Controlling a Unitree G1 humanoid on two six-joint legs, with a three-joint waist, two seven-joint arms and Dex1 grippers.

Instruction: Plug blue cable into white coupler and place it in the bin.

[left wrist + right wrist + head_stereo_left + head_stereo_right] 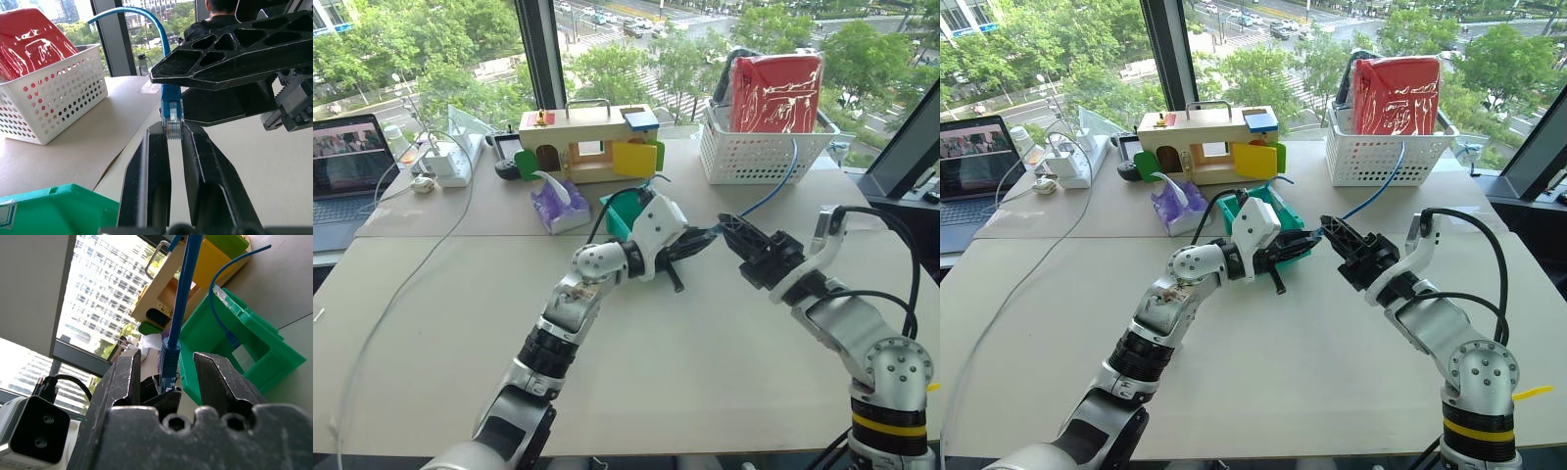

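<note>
My right gripper should take the blue boot [169, 357] to free my left gripper for the white coupler, since my left gripper is pinching the plug [173, 127] that must go into that coupler.
My left gripper [173, 129] is shut on the clear plug at the end of the blue cable [171, 100], held above the table in front of the bin [619, 211]. From the plug the cable rises and arcs to a loose end in the air, short of the white basket [754, 157]. My right gripper [168, 357] meets the left one tip to tip. Its fingers [124, 377] stand apart on either side of the cable's blue boot, with a gap on each side. The green bin [244, 342] sits just behind both grippers. The white coupler is hidden.
Another thin blue cable lies with its plug end inside the bin. A purple tissue pack [558, 206] and a wooden toy house [587, 142] stand behind it. The basket holds a red package [773, 93]. A laptop [347, 166] and a power strip [445, 162] are far left.
</note>
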